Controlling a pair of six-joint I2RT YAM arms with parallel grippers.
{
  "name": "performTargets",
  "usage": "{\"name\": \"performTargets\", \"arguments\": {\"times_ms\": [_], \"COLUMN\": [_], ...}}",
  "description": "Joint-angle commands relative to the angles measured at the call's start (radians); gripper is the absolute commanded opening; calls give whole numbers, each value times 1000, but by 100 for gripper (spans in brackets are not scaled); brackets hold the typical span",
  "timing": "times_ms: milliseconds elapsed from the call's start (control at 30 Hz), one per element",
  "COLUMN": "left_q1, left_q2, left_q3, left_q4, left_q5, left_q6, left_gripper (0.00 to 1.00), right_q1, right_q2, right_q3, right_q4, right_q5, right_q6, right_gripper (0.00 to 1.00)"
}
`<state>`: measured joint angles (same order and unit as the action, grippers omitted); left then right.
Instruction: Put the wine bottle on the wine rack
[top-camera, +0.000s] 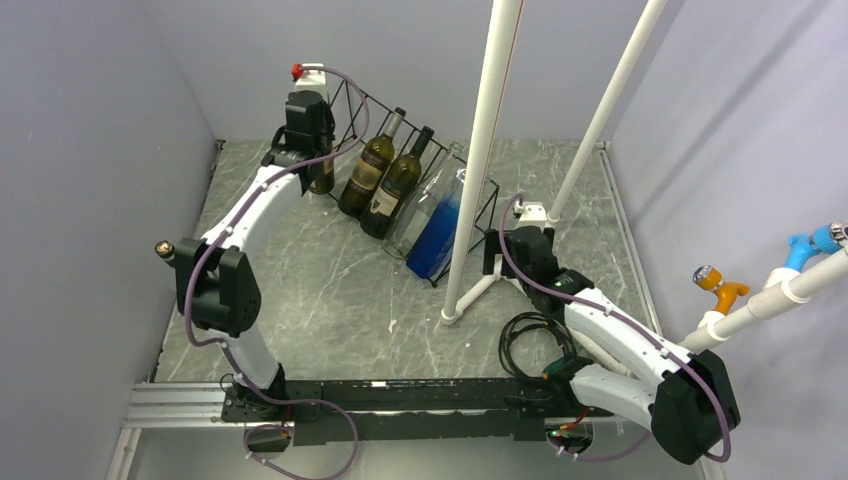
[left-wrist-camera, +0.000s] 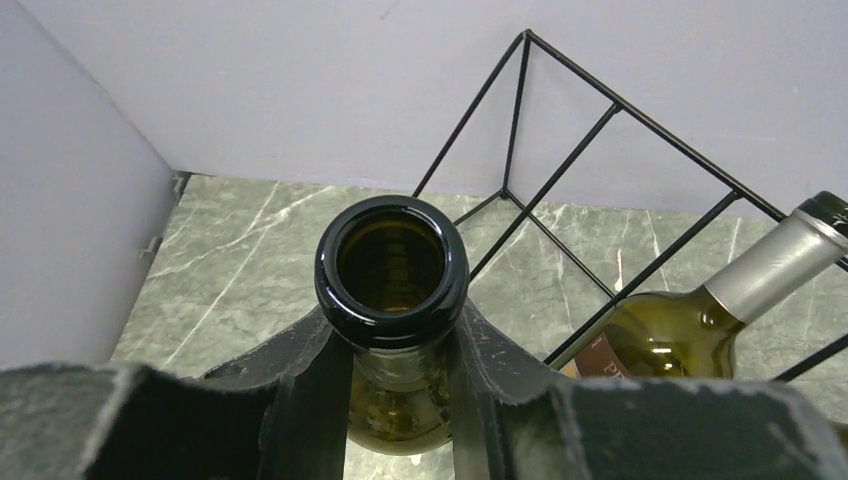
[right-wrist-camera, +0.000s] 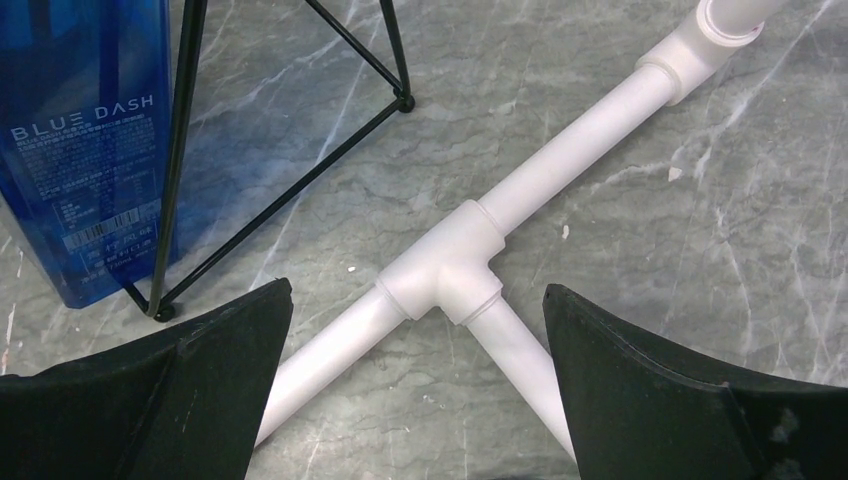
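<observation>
The rack's slot (left-wrist-camera: 545, 130) just left of the racked wine bottles is empty, so my left gripper should go on bringing the bottle in until its neck rests against the top bar (left-wrist-camera: 573, 67).
My left gripper (top-camera: 305, 150) is shut on the neck of a dark green wine bottle (top-camera: 323, 178) at the left end of the black wire wine rack (top-camera: 352, 105). In the left wrist view the open bottle mouth points at the camera. Both fingers (left-wrist-camera: 300, 390) press the wine bottle (left-wrist-camera: 392, 400) just under its lip, and the bottle's lower body shows below the left gripper. The wine rack (left-wrist-camera: 560, 172) bars run behind and to the right. My right gripper (top-camera: 495, 260) stands open and empty, low over the table by the rack's right end; the right gripper (right-wrist-camera: 415, 300) hangs above a white pipe joint.
On the rack lie two dark green bottles (top-camera: 368, 168) (top-camera: 398, 185), a clear one (top-camera: 425, 205) and a blue one (top-camera: 440, 230). A white pipe stand (top-camera: 480, 160) rises beside the rack's right end, its base (right-wrist-camera: 450, 270) on the marble table. Black cables (top-camera: 530, 335) lie by the right arm.
</observation>
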<state>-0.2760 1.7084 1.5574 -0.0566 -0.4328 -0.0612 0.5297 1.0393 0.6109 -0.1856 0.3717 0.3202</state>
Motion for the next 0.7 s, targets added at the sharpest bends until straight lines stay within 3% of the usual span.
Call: {"name": "performTargets", "arguments": {"times_ms": [0,333,667], "left_q1": [3,-4,-33], "left_q2": [45,144,280], "left_q3": [113,157,288], "left_q4": [128,106,-19], "left_q5": [30,54,18], "left_q6": [19,29,194], "left_gripper": [0,0,0], "right_q1": [-8,-11,-17], "right_q2": [-15,-2,5], "right_q3": [22,15,4], "right_q4": [40,46,56], "right_q5": [27,26,15], "right_q6": [-8,-13,-9], "right_gripper": [100,100,100]}}
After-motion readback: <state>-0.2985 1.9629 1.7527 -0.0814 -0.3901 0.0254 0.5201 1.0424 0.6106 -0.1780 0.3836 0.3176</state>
